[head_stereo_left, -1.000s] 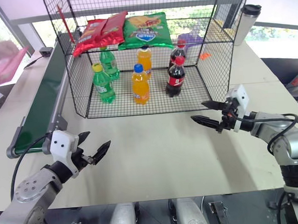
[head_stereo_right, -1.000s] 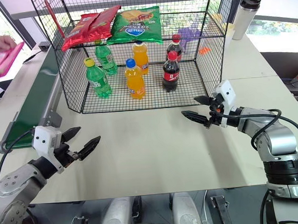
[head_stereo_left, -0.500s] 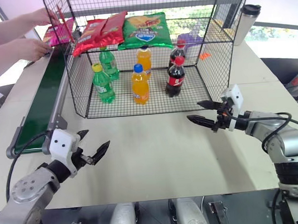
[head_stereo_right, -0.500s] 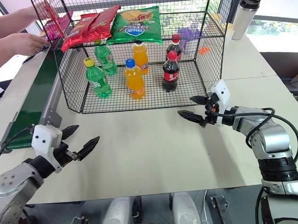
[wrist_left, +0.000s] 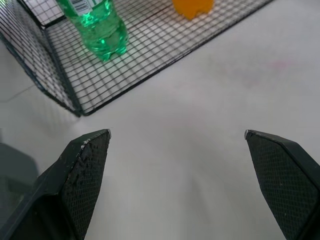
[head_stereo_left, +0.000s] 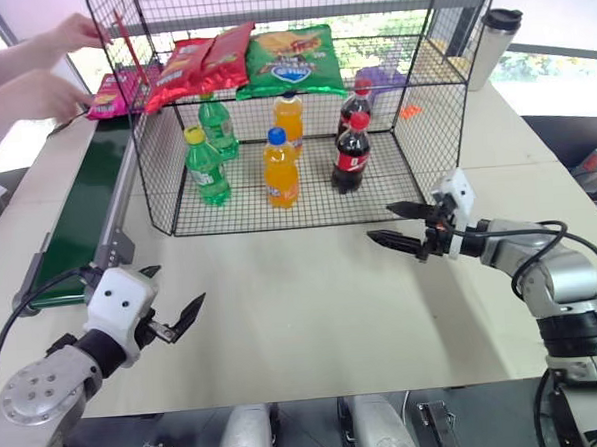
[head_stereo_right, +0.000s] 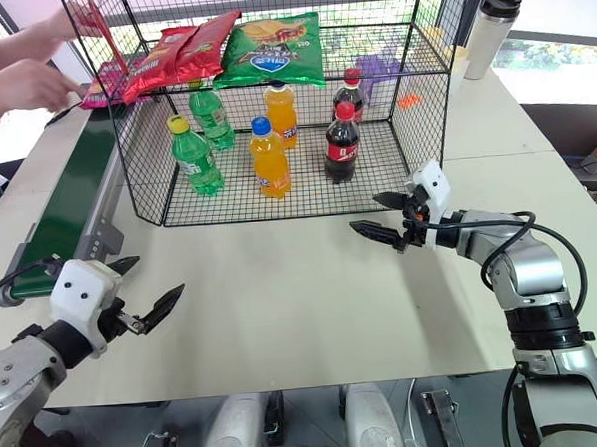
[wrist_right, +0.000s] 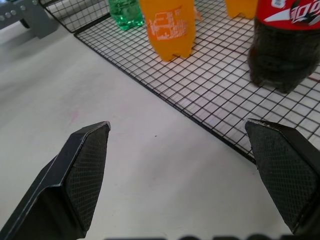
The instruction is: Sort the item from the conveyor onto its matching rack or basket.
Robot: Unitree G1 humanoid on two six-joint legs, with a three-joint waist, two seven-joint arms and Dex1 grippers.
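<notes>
My left gripper faces the cage with the pink packet (head_stereo_left: 116, 94) at the conveyor's far end, so it should turn to the conveyor's near end (head_stereo_left: 57, 285) and take it there.
The item, a pink packet (head_stereo_left: 111, 93), lies at the far end of the dark-green conveyor (head_stereo_left: 86, 210), and a person's hand (head_stereo_left: 46, 93) is right beside it. To the right of the belt stands the rack (head_stereo_left: 166, 180), a black wire cage. My left gripper (head_stereo_left: 174, 290) hovers open and empty over the table near the belt's near end. Also open and empty, my right gripper (head_stereo_left: 381, 223) points at the cage's front right edge. In the left wrist view the fingers (wrist_left: 85, 170) stand wide apart over bare table.
Red chip bags (head_stereo_left: 195, 61) and a green chip bag (head_stereo_left: 292, 62) lie on the cage's upper shelf. Green (head_stereo_left: 205, 166), orange (head_stereo_left: 281, 169) and cola (head_stereo_left: 351, 153) bottles stand on its floor. A travel mug (head_stereo_left: 494, 43) stands at the back right. The person's other hand (head_stereo_left: 73, 33) reaches by the cage's top corner.
The person brought the pink packet from the far left and laid it on the belt's far end. My left gripper rolled and drew back a little. The right gripper moved a little to the left.
</notes>
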